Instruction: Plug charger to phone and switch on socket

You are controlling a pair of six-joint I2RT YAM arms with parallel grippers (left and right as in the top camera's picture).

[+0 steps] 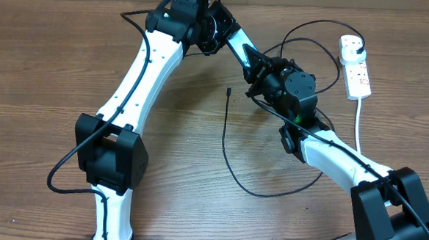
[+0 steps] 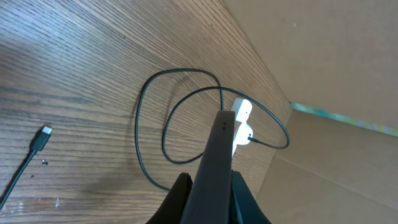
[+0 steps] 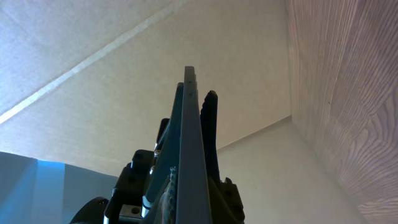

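I should leave the phone to my left gripper and pick up the charger connector from the wood with my right gripper, because both my grippers are on the phone.
The phone, slim with a light blue face, hangs above the table between both arms. My left gripper is shut on its far end and my right gripper is shut on its near end. In the left wrist view the phone shows edge-on between my left gripper jaws. The right wrist view also shows the phone edge-on in my right gripper. The charger connector tip lies free on the wood, and the charger tip is apart from the phone. Its black cable loops round to a plug in the white socket.
The socket lies at the far right near a cardboard wall. Its thick white cord runs toward the right arm's base. Loops of black cable lie on the wood beneath the phone.
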